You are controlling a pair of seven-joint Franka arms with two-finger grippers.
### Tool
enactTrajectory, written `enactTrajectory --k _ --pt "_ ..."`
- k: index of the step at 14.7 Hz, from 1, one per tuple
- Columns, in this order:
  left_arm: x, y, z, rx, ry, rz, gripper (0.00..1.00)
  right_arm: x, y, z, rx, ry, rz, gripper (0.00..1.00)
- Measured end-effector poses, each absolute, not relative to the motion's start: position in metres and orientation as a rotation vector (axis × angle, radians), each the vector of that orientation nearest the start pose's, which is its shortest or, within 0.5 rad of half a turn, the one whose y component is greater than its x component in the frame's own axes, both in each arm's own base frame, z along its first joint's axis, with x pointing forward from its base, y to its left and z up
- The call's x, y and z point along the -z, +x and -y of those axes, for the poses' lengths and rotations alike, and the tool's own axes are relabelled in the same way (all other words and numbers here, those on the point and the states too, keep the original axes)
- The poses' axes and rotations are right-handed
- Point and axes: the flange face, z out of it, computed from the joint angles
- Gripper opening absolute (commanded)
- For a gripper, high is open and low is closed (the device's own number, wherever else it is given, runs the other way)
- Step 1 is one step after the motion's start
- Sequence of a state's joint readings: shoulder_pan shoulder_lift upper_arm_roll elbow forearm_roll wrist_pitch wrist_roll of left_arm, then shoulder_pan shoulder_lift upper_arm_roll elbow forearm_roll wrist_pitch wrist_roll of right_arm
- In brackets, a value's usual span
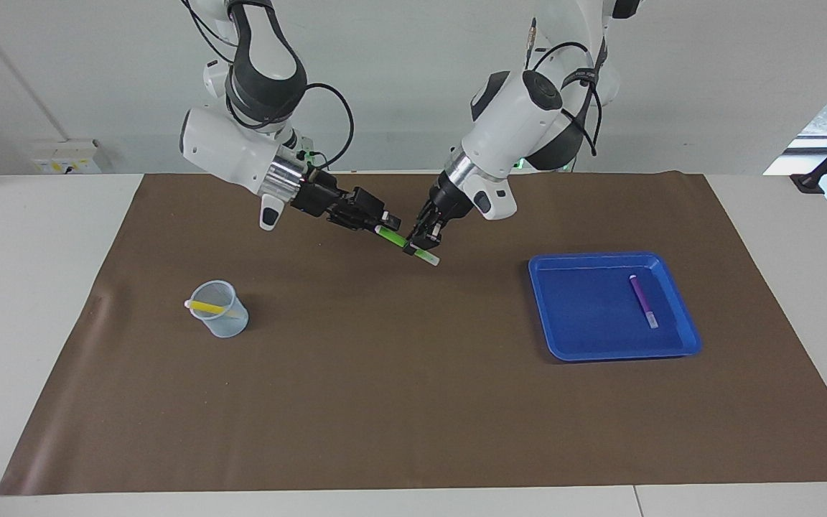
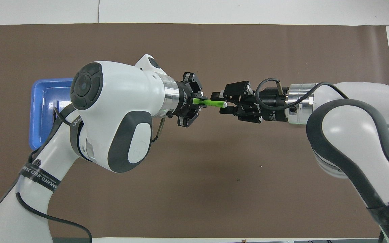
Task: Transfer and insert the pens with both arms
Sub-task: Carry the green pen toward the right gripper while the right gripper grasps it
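The cup (image 1: 219, 310) stands far from my left gripper, so my right gripper should take the green pen's loose end (image 2: 222, 104) before my left gripper opens and backs off.
The green pen (image 1: 393, 235) hangs in the air over the middle of the brown mat, between my two grippers. My left gripper (image 1: 421, 240) is shut on it, and a pale end sticks out below its fingers. My right gripper (image 1: 387, 224) is open, with a finger on either side of the pen's other end. In the overhead view the green pen (image 2: 209, 102) bridges the left gripper (image 2: 197, 101) and the right gripper (image 2: 222, 103). The yellow pen (image 1: 207, 306) leans in a clear cup (image 1: 221, 319). The purple pen (image 1: 642, 300) lies in the blue tray (image 1: 586, 316).
The cup stands toward the right arm's end of the mat, the tray toward the left arm's end. In the overhead view the left arm covers most of the tray (image 2: 39, 111) and the right arm hides the cup. White table borders the brown mat (image 1: 413, 402).
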State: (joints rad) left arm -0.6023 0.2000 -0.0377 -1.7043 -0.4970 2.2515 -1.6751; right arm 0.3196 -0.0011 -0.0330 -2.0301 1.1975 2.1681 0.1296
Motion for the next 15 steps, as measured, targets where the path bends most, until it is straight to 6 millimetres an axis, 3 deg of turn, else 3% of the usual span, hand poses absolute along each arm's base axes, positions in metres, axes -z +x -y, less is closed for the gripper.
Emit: enactTrajectory --k 1,3,8,9,10,15 --pt "-0.511 0.518 0.399 -0.496 -2.876 2.157 0.0 -0.481 0.542 -0.197 -0.109 -2.051 -0.533 0.3" --pt "-0.511 0.518 0.399 -0.495 -2.875 2.158 0.0 -0.479 0.542 -0.196 -0.112 -2.052 -0.537 0.0" --pt "-0.512 0.519 0.397 -0.491 -2.872 2.167 0.0 -0.473 0.54 -0.193 -0.122 -2.054 -0.549 0.0" --pt "-0.512 0.519 0.397 -0.491 -2.872 2.167 0.29 -0.473 0.54 -0.193 -0.121 -2.053 -0.549 0.0" --pt "-0.512 0.519 0.397 -0.49 -2.874 2.164 0.99 -0.473 0.54 -0.193 -0.122 -2.054 -0.549 0.0" --pt "-0.506 0.519 0.396 -0.096 -3.035 1.83 1.0 -0.489 0.547 -0.177 -0.125 -2.126 -0.468 0.0"
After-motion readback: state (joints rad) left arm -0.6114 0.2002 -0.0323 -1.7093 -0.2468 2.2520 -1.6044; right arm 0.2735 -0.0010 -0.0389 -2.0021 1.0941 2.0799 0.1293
